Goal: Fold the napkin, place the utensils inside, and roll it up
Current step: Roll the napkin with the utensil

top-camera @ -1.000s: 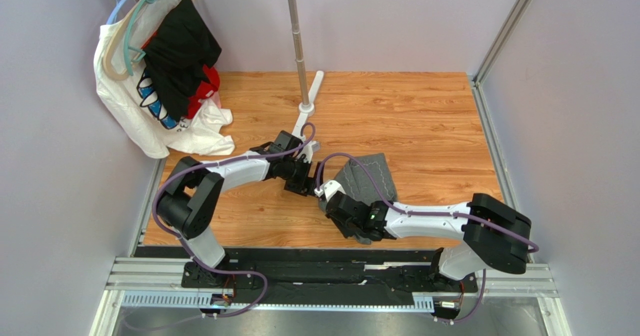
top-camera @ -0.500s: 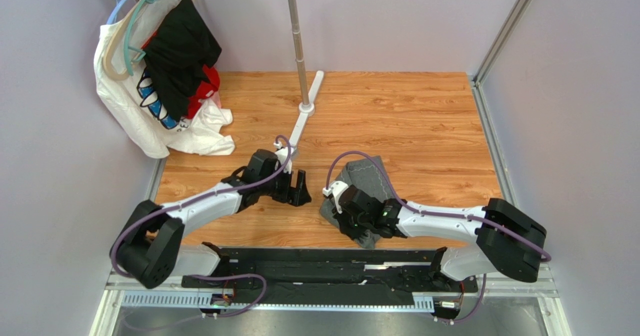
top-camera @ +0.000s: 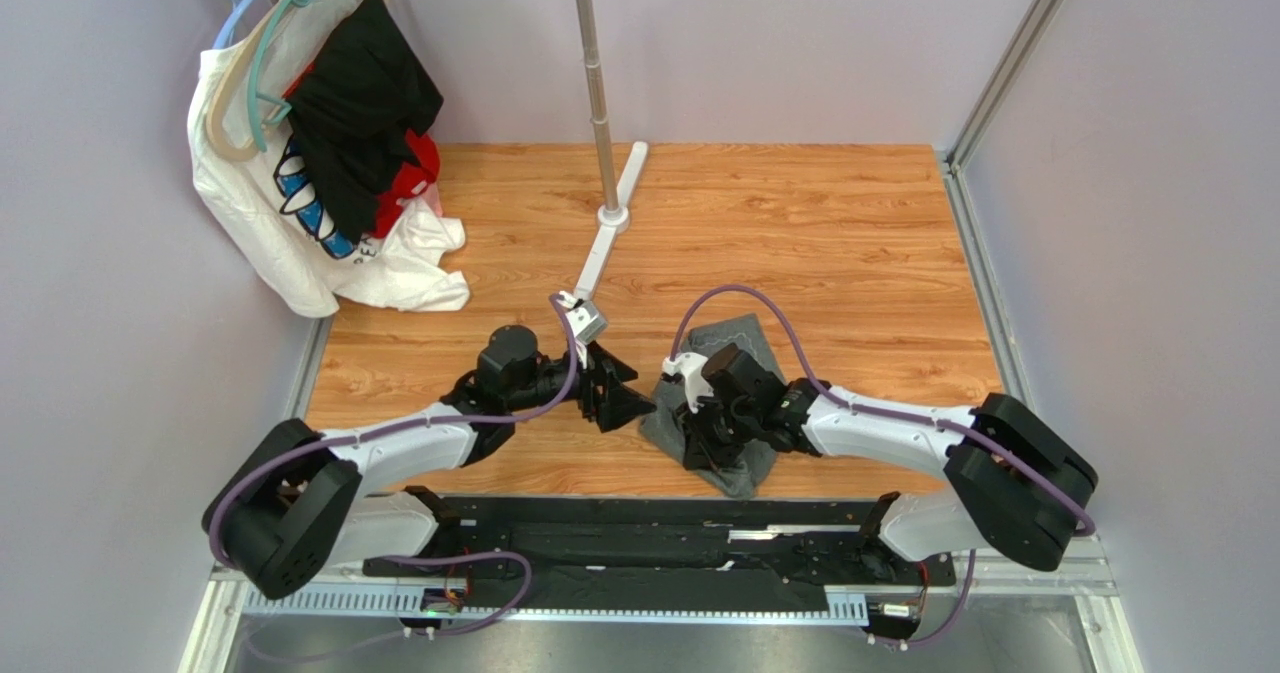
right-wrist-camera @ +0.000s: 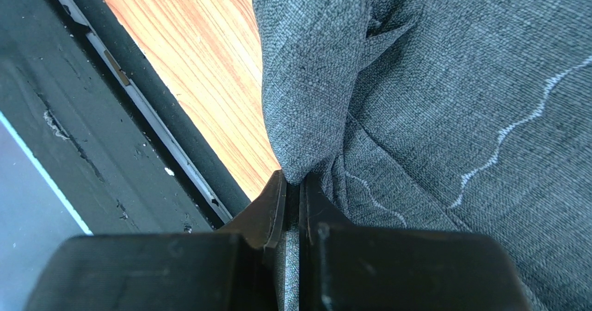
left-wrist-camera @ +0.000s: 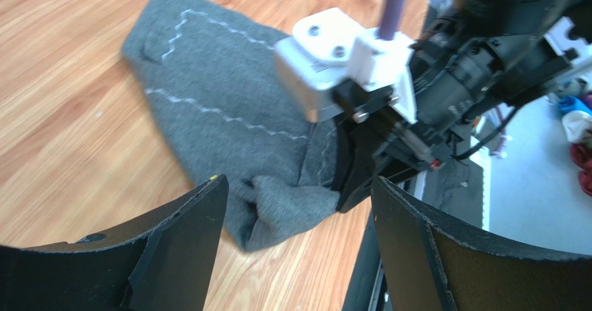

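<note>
Next, my left gripper grips the fold's rumpled end (left-wrist-camera: 269,212) before my right gripper moves farther along the napkin's edge, because my right gripper is pinching the middle of the napkin's raised fold (right-wrist-camera: 299,160).
The dark grey napkin (top-camera: 747,340) lies bunched on the wooden table near the front edge, its pale wavy stitching showing in the left wrist view (left-wrist-camera: 229,110). My right gripper (top-camera: 700,430) is shut on a raised fold at the napkin's near side (right-wrist-camera: 297,186). My left gripper (top-camera: 634,396) stands open just left of the napkin, its jaws wide and well above the table; nothing is between them. The right gripper's black fingers (left-wrist-camera: 358,176) show pinching the cloth in the left wrist view. The utensils are out of view.
White, black and red clothes (top-camera: 323,133) hang on hangers at the back left. A metal pole (top-camera: 595,88) rises from a white foot (top-camera: 609,231) at the back middle. A black rail (top-camera: 646,531) runs along the table's near edge, close to the napkin (right-wrist-camera: 90,117).
My left arm has drawn back and risen, and its open gripper now points towards the napkin's left corner. The right gripper has shifted slightly with the cloth pinched in it.
</note>
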Robot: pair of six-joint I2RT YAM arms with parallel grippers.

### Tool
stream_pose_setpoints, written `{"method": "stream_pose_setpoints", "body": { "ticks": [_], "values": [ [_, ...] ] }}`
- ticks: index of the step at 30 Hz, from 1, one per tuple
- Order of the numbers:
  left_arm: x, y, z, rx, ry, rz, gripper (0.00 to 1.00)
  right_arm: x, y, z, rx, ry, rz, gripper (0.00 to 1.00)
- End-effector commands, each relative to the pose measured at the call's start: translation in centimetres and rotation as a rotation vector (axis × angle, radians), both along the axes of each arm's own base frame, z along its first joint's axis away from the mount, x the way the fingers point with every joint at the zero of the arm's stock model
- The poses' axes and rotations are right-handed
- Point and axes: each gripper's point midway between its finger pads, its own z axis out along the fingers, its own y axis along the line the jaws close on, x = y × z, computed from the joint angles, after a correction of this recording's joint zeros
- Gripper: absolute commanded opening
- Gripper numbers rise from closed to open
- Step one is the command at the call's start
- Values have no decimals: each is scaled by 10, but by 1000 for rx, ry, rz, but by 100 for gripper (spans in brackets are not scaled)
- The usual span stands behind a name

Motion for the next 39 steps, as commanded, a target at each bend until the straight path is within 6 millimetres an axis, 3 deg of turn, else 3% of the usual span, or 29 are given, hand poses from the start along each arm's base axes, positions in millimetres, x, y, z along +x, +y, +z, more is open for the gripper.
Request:
{"method": "stream_pose_setpoints", "body": {
  "ticks": [1,3,15,29,39],
  "values": [
    [-10,-27,23,-103,-67,-163,84,5,12,10,71,12,37,0],
    [-14,-34,26,-127,-64,-220,83,7,11,11,80,23,33,0],
    [-15,-58,-11,-109,15,-314,82,12,8,9,91,66,20,0],
    [-25,-49,-57,-20,109,-277,80,18,6,10,128,105,1,0],
    [-25,-42,-74,38,138,-241,77,27,2,9,140,123,-24,0]
  ]
}}
